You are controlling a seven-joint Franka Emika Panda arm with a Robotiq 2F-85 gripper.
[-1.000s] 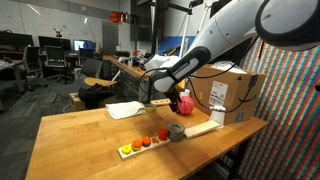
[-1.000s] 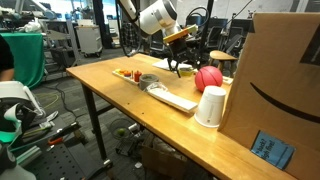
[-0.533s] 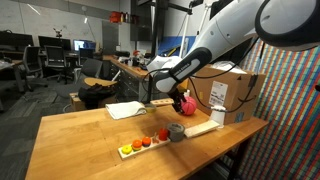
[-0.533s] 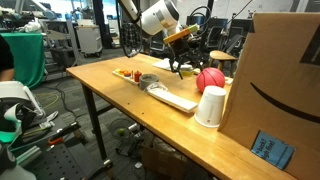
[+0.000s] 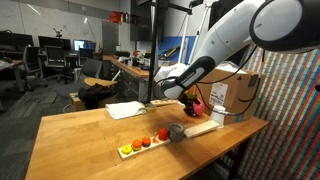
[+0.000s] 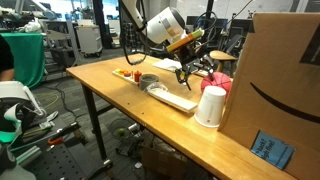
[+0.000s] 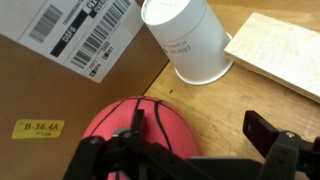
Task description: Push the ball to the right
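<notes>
The red ball lies against the cardboard box, which stops any further push, so the robot's gripper should move to the left and lift away from the ball.
The ball is red with dark seams and lies on the wooden table against the cardboard box. It also shows in both exterior views, partly hidden by the gripper and the white cup. My gripper is open. One finger rests against the ball and the other stands apart over bare table. In the exterior views the gripper is low over the table, right at the ball.
An upside-down white cup stands next to the ball and the box. A flat wooden board, a grey roll and a wooden toy with coloured round pieces lie nearby.
The gripper has moved toward the cardboard box, and the ball has rolled with it to a spot beside the cup and box.
</notes>
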